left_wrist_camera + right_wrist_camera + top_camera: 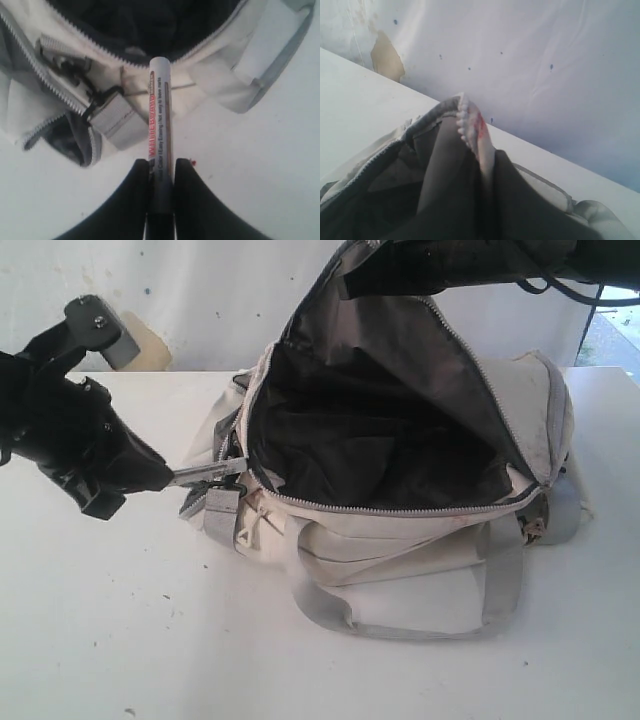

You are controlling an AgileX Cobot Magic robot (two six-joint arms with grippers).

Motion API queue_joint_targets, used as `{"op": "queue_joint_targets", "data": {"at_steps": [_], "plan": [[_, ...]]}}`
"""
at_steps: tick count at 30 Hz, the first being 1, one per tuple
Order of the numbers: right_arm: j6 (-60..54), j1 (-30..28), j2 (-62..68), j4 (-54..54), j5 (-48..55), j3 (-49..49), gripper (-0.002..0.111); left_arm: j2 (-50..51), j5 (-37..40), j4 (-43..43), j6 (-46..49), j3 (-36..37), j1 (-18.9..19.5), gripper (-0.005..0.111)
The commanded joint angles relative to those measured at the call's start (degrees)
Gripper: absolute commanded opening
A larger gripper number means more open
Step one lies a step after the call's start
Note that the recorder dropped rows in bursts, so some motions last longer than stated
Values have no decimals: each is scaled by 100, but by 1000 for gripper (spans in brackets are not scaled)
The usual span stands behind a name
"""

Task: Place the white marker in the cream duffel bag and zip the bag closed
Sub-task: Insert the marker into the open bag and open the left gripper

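The bag's flap (405,345) is high above the white marker's way in. My left gripper keeps moving forward and lets go of the marker over the bag's dark lining (325,455).
The cream duffel bag (400,540) lies on the white table with its main zip wide open and its dark lining showing. My left gripper (165,477) is shut on the white marker (208,473), which sticks out toward the bag's left end, just short of the opening. In the left wrist view the marker (160,115) runs between the black fingers (137,195) and points at the zip edge. My right gripper (345,280) is shut on the bag's upper flap (477,135) and holds it lifted, so the opening stays wide.
A grey strap with a buckle (222,508) hangs at the bag's left end, right under the marker. A grey carry strap (400,625) loops over the table in front of the bag. A white wall (520,60) stands behind the table.
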Motion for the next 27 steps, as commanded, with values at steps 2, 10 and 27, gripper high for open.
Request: {"op": "queue_joint_targets", "data": {"at_steps": [2,10,27], "plan": [[53,-60,-30,2,-304,-43,0,64,-143,-1652,1764,-29,-19,0],[53,-60,-30,16,-305,-43,0,671,-592,-3068,3919,-29,-30,0],[53,-60,-30,16,-305,-43,0,2301,-1692,-3977,4344,-1410,-1025,0]]}}
